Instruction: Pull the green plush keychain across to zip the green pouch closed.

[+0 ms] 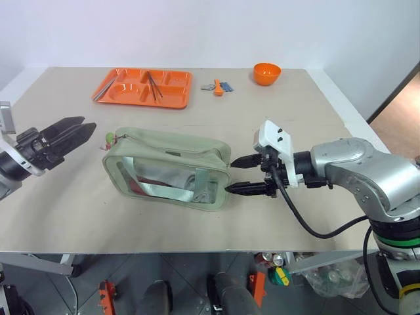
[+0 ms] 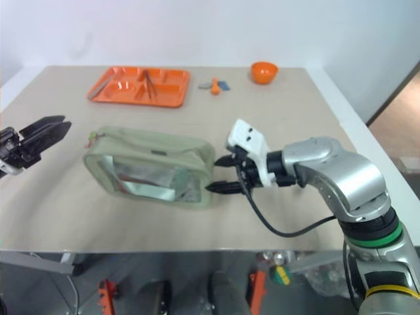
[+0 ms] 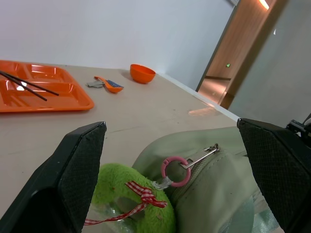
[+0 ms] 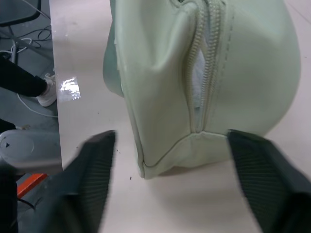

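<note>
I see the zipper (image 3: pixel 195 171) bend down one pouch end, so the green plush keychain (image 1: pixel 110 138) will cross the pouch's top and drop down the other end when I pull.
The green pouch (image 1: pixel 167 167) stands upright in the middle of the table, its clear window facing me. The green plush keychain (image 3: pixel 131 196) rests at the pouch's left end, joined by a pink ring (image 3: pixel 175 171) to the zipper pull. My left gripper (image 1: pixel 90 123) hovers just left of the keychain, open, with the plush between and ahead of its fingers. At the pouch's right end my right gripper (image 1: pixel 230 175) is open, one finger on each side of that end, with small gaps to the fabric. The zipper (image 4: pixel 204 73) gapes open there.
An orange tray (image 1: pixel 172 97) holding chopsticks sits at the back left of the table. An orange spoon with small blue and grey items (image 1: pixel 219 86) and an orange bowl (image 1: pixel 267 73) lie at the back right. The table's front edge runs close below the pouch.
</note>
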